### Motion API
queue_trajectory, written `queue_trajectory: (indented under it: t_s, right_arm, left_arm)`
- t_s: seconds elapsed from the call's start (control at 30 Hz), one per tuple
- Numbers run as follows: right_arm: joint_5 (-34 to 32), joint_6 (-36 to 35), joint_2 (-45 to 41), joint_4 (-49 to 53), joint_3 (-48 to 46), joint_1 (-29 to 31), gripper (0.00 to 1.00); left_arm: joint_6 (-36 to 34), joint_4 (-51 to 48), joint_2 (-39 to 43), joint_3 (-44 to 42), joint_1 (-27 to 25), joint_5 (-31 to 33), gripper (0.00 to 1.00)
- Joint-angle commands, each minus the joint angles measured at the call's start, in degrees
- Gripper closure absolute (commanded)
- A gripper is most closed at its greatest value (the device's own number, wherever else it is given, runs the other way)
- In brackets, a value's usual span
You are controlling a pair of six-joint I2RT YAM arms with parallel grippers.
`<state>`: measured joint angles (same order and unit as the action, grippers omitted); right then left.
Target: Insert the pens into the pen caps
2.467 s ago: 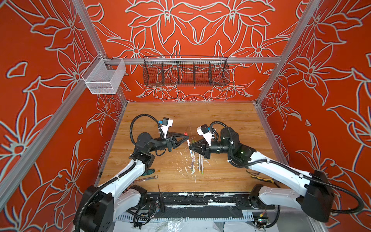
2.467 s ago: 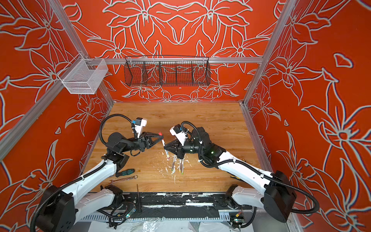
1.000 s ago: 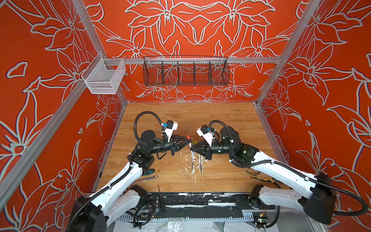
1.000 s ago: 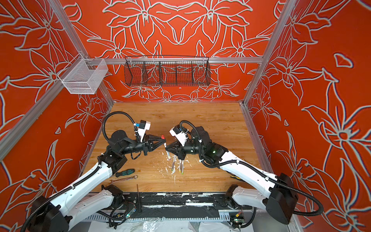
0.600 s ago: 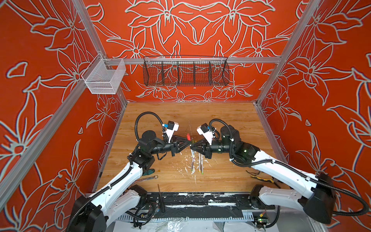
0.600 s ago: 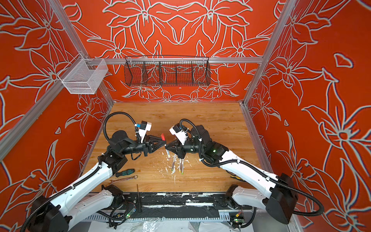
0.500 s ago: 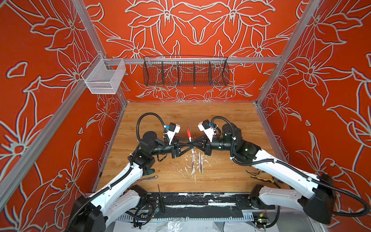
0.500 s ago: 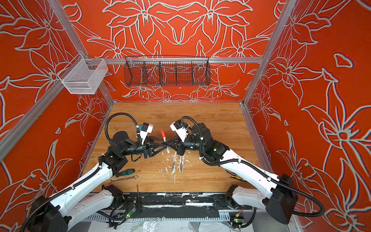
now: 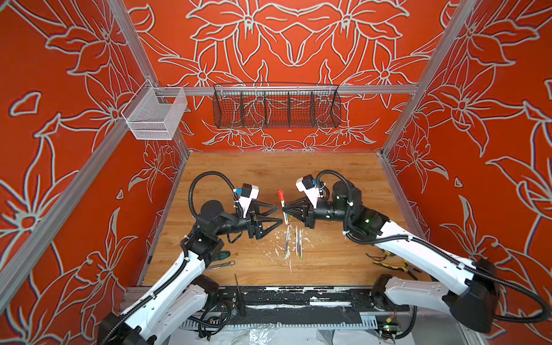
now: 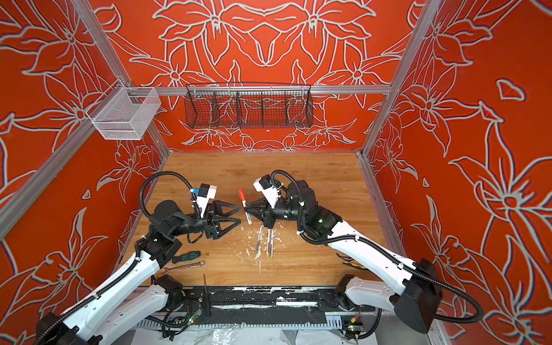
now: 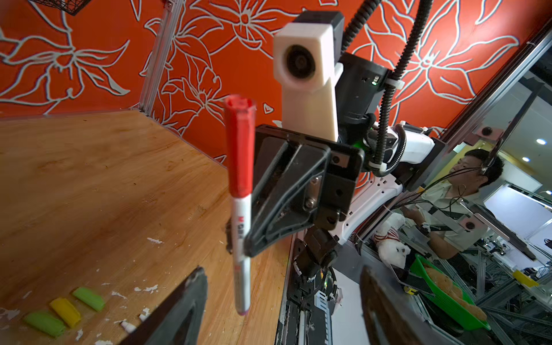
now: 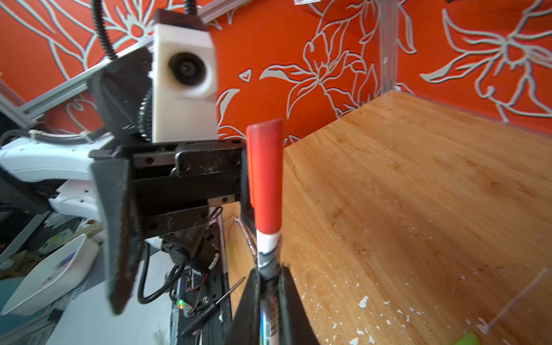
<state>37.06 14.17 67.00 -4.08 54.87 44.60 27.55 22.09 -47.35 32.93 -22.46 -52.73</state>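
Observation:
The pen is standing upright and its white body (image 9: 286, 219) faces my left gripper. So next I tilt the red cap (image 9: 281, 194) toward my left gripper and grip it there.
My right gripper (image 9: 284, 209) (image 12: 268, 277) is shut on the white barrel of a pen (image 9: 285, 215) (image 11: 242, 268) held above the table. A red pen cap (image 9: 281, 194) (image 10: 241, 194) (image 11: 240, 149) (image 12: 265, 176) sits on that pen's far end. My left gripper (image 9: 279, 214) (image 10: 240, 215) (image 11: 283, 286) stands open just left of the pen, touching nothing. Three more pens (image 9: 295, 242) (image 10: 267, 241) lie side by side on the wooden table. In the left wrist view two green caps (image 11: 89, 298) (image 11: 44, 323) and a yellow cap (image 11: 65, 308) lie on the table.
A green-handled screwdriver (image 10: 186, 257) and a silver wrench (image 10: 182, 267) lie by the left arm. Yellow-handled pliers (image 9: 388, 263) lie under the right arm. White flecks litter the table centre. A black wire basket (image 9: 276, 107) and a white mesh basket (image 9: 155, 115) hang on the walls.
My left gripper has opened, let go of the red cap and drawn back to the left. The cap stays on the pen, which the right gripper has lifted more upright.

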Motion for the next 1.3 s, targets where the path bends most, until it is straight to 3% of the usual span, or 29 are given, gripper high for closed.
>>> queue_trajectory:
  t_s: [0.0,0.13,0.3,0.5,0.57,0.73,0.87,1.27]
  right_arm:
    - [9.3,-0.5,0.8,-0.5,2.1,-0.2,0.99]
    - [15.3,0.5,1.9,-1.6,2.6,-0.1,0.99]
    - [16.2,-0.3,2.4,0.0,3.4,0.0,0.99]
    - [16.9,-0.9,3.1,1.3,3.9,-0.1,0.99]
    - [17.2,-0.9,3.4,1.6,4.0,-0.1,0.99]
    - [17.2,-0.9,3.3,2.0,3.7,0.0,0.99]
    - [17.3,-0.9,3.2,2.1,3.5,0.0,0.99]
    - [17.9,-0.9,3.7,1.9,3.5,0.7,0.99]
  left_arm:
    - [1.1,3.1,-0.8,0.3,0.4,-1.5,0.25]
    - [1.1,4.2,-1.9,0.9,0.4,-4.0,0.37]
    - [1.2,4.6,-2.0,0.8,0.4,-4.7,0.59]
    - [0.6,4.2,-1.7,1.0,0.5,-4.7,0.73]
    - [0.6,4.2,-1.7,1.0,0.5,-4.7,0.74]
    - [0.7,3.9,-1.1,0.8,0.7,-3.4,0.65]
    - [0.9,4.3,-0.9,0.5,0.9,-3.2,0.65]
    - [1.4,5.2,-1.4,0.5,1.0,-3.9,0.87]
